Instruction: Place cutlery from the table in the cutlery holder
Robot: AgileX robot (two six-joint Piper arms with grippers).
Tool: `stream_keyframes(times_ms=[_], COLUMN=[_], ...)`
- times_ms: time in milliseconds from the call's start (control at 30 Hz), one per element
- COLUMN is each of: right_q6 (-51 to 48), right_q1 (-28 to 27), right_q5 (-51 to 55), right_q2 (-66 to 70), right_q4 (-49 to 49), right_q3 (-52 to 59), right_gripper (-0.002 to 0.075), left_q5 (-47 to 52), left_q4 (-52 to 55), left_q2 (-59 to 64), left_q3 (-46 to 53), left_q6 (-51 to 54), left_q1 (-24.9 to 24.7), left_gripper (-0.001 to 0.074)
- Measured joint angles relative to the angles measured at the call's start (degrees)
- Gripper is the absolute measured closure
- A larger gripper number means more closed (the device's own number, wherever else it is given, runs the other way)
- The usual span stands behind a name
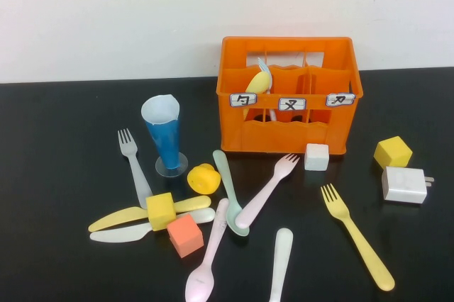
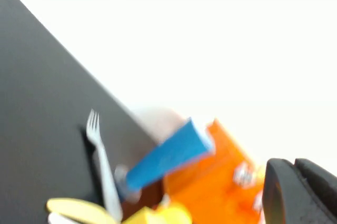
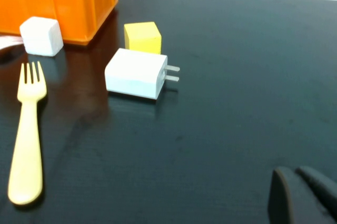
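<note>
I should keep moving my left gripper toward the utensil's handle [image 1: 282, 251] and close it there, because the white utensil [image 1: 279, 272] is lying clear of the pink spoon and yellow fork.
The orange cutlery holder [image 1: 284, 137] stands at the back centre, with a yellow spoon [image 1: 257, 82] and a pale utensil in its left compartment. On the table lie a grey fork [image 1: 135, 164], yellow knife [image 1: 113, 219], white knife [image 1: 119, 233], mint spoon [image 1: 228, 188], pink fork [image 1: 266, 190], pink spoon [image 1: 206, 266], a white utensil [image 1: 281, 263] and a yellow fork [image 1: 357, 244]. Neither arm shows in the high view. My left gripper [image 2: 295, 184] is shut and empty, with the holder [image 2: 205, 187] and grey fork [image 2: 102, 166] ahead. My right gripper [image 3: 297, 195] is shut and empty, away from the yellow fork [image 3: 26, 134].
A blue cone cup [image 1: 164, 135] stands left of the holder. Foam cubes lie about: yellow [image 1: 161, 210], orange [image 1: 185, 235], white [image 1: 316, 157], yellow [image 1: 392, 152]. A yellow toy [image 1: 203, 179] sits among the cutlery. A white plug charger [image 1: 404, 185] lies at the right.
</note>
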Motion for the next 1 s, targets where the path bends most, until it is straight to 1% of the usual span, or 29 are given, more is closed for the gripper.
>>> stream_keyframes(times_ms=[100,267,433,533,633,700,767,867,1000], right_q6=[0.00,0.00,0.00,0.00,0.00,0.00,0.00,0.00,0.00], right_q1=[0.00,0.00,0.00,0.00,0.00,0.00,0.00,0.00,0.00], right_q5=[0.00,0.00,0.00,0.00,0.00,0.00,0.00,0.00,0.00], right_q2=[0.00,0.00,0.00,0.00,0.00,0.00,0.00,0.00,0.00], right_q4=[0.00,0.00,0.00,0.00,0.00,0.00,0.00,0.00,0.00], right_q3=[0.00,0.00,0.00,0.00,0.00,0.00,0.00,0.00,0.00], right_gripper=[0.0729,0.0729,0.0729,0.0729,0.0729,0.0729,0.0729,0.0729,0.0729], left_q5=[9.87,29.82,47.38,54.08,57.21,58.00,58.10,57.56,56.29], left_q4=[6.59,14.43,16.41,16.91,17.00,16.86,16.86,18.82,25.55], left_q2=[1.61,13.25,29.57,38.67,47.16,52.40,56.42,61.70,67.71], left_q3=[-6.66,-21.43,-36.05,-41.74,-45.87,-47.88,-49.91,-52.56,-56.03], left_q6=[5.03,16.33,37.65,44.92,49.66,51.41,52.04,51.47,45.52], left_q1=[-0.07,-0.07,-0.07,-0.12,-0.12,-0.97,-3.05,-8.52,-18.62], left_gripper=[0.0736,0.0736,0.0736,0.0736,0.0736,0.0736,0.0736,0.0736,0.0736])
